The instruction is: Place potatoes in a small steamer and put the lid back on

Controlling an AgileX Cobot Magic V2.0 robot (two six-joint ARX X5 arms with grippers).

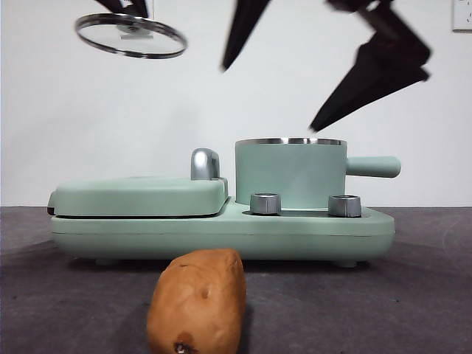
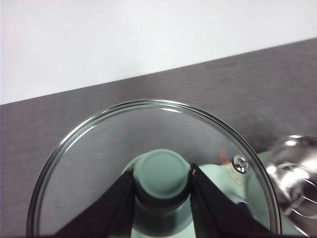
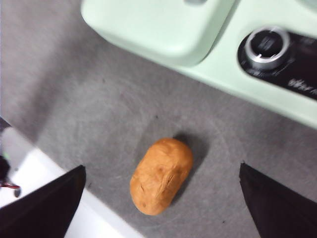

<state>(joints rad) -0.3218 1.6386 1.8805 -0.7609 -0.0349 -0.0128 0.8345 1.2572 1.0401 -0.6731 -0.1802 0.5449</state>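
Observation:
The orange-brown potato (image 1: pixel 198 302) should lie fully below the steamer pot's rim when I lower it in, because the steamer pot has tall sides (image 1: pixel 290 174) and a wide opening.
The orange-brown potato (image 1: pixel 198 302) lies on the dark table in front of the appliance; it also shows in the right wrist view (image 3: pixel 161 176). My right gripper (image 1: pixel 269 99) (image 3: pixel 162 167) is open and empty, high above the potato. The mint-green steamer pot (image 1: pixel 291 173) stands uncovered on the right of the appliance base, its side handle pointing right. My left gripper (image 2: pixel 162 171) is shut on the green knob (image 2: pixel 162 191) of the glass lid (image 2: pixel 99 153). It holds the lid (image 1: pixel 131 33) tilted in the air at the upper left.
The flat mint-green griddle cover (image 1: pixel 140 195) with a chrome handle (image 1: pixel 205 164) sits on the left of the base (image 1: pixel 221 236). Two steel dials (image 1: pixel 265 203) (image 1: pixel 344 206) face up on top of the base's front. A white wall stands behind. A white table edge (image 3: pixel 39 173) lies near the potato.

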